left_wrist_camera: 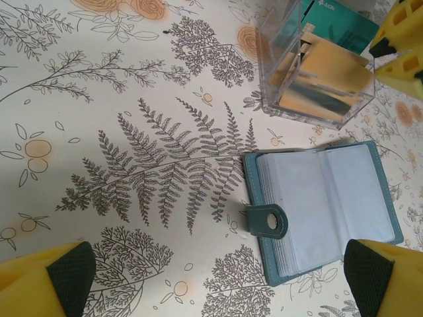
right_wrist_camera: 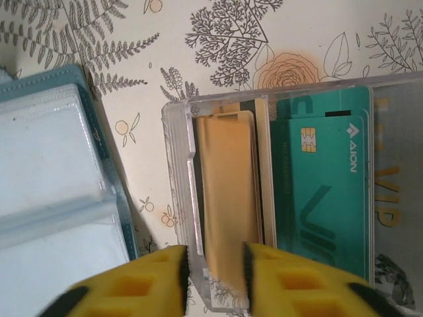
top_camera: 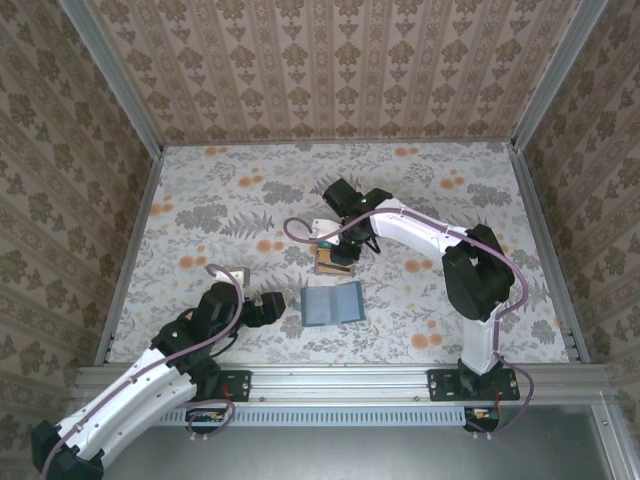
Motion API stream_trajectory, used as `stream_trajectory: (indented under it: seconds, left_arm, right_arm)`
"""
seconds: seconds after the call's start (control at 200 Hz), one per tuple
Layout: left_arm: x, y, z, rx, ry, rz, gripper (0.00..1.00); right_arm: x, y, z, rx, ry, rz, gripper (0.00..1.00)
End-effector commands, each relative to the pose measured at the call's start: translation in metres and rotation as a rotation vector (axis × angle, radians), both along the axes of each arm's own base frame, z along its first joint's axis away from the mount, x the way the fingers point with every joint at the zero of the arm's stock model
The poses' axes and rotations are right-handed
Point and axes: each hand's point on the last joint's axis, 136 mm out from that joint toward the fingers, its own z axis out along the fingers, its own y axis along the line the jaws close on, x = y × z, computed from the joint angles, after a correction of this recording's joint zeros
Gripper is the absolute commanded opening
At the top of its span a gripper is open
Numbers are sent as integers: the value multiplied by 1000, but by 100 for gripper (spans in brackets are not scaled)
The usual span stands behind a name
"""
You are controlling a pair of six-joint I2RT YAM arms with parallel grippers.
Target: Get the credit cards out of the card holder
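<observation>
The card holder's open sleeves [left_wrist_camera: 355,190] seem empty. My left gripper should therefore flip the top sleeve [left_wrist_camera: 301,208] over while my right gripper keeps the holder's edge steady.
The card holder [top_camera: 332,303] lies open on the table, grey-blue clear sleeves up, its teal tab [left_wrist_camera: 268,221] at the left edge; the sleeves [right_wrist_camera: 53,185] look empty. Just beyond it stands a clear plastic box [top_camera: 333,262] holding the credit cards: a tan card [right_wrist_camera: 228,191] standing on edge and teal-green cards [right_wrist_camera: 324,185] beside it. My right gripper [right_wrist_camera: 215,277] hangs over the box, its fingers a little apart above the tan card and the box wall. My left gripper [left_wrist_camera: 218,290] is wide open just left of the holder, nothing between its fingers.
A pale card printed VIP [right_wrist_camera: 393,198] lies at the box's far side. The floral table [top_camera: 220,220] is fenced by patterned walls and a metal rail [top_camera: 350,375] at the near edge. The right gripper's yellow fingertips [left_wrist_camera: 403,39] show beside the box.
</observation>
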Motion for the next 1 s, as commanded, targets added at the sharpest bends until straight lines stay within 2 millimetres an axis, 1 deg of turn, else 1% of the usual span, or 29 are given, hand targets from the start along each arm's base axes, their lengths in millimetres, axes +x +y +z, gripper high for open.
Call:
stream_trajectory:
  seconds: [0.0, 0.115, 0.195, 0.275, 0.3, 0.4, 0.48, 0.52, 0.56, 0.57, 0.59, 0.625, 0.68, 0.76, 0.855, 0.93, 0.995]
  left_arm:
    - [-4, 3, -9, 21, 12, -19, 100]
    - [-3, 3, -9, 18, 10, -17, 100]
    - [-4, 1, -8, 12, 12, -21, 100]
    - [-4, -1, -4, -2, 9, -32, 97]
    - [-4, -3, -3, -9, 9, -35, 95]
    - [-5, -11, 2, -48, 10, -61, 87]
    - [-6, -21, 10, -92, 11, -95, 80]
    - [-6, -27, 14, -117, 12, -114, 75]
    - [-6, -31, 17, -130, 16, -120, 70]
    - [-6, -32, 17, -133, 17, -124, 70]
    - [-6, -34, 18, -135, 22, -129, 67]
    - [-5, -38, 19, -139, 27, -133, 64]
    - [-5, -44, 20, -142, 36, -146, 62]
    - [-5, -55, 21, -143, 40, -170, 57]
    - [-6, -70, 16, -117, 54, -198, 52]
    - [-6, -81, 14, -91, 62, -213, 46]
    - [-6, -91, 8, -71, 78, -223, 44]
  right_arm:
    - [8, 1, 14, 33, -37, -43, 37]
    - [13, -1, 32, 90, -122, -86, 44]
    - [13, -4, 47, 142, -167, -142, 45]
    - [9, -5, 63, 228, -199, -214, 45]
    - [9, -4, 69, 268, -212, -243, 45]
    - [-7, -9, 83, 395, -198, -356, 45]
    - [-8, -19, 90, 440, -217, -497, 43]
    - [-13, -23, 93, 465, -193, -563, 43]
    - [-16, -27, 87, 479, -159, -636, 42]
    - [-18, -29, 93, 502, -159, -654, 42]
    - [-21, -31, 94, 524, -147, -689, 41]
    - [-27, -34, 88, 551, -109, -735, 41]
    - [-39, -34, 77, 587, -49, -781, 41]
    - [-52, -38, 58, 615, -20, -835, 40]
    - [-66, -47, 32, 643, 5, -903, 38]
    - [-77, -51, 16, 673, 34, -940, 38]
    - [-86, -53, 3, 676, 65, -966, 38]
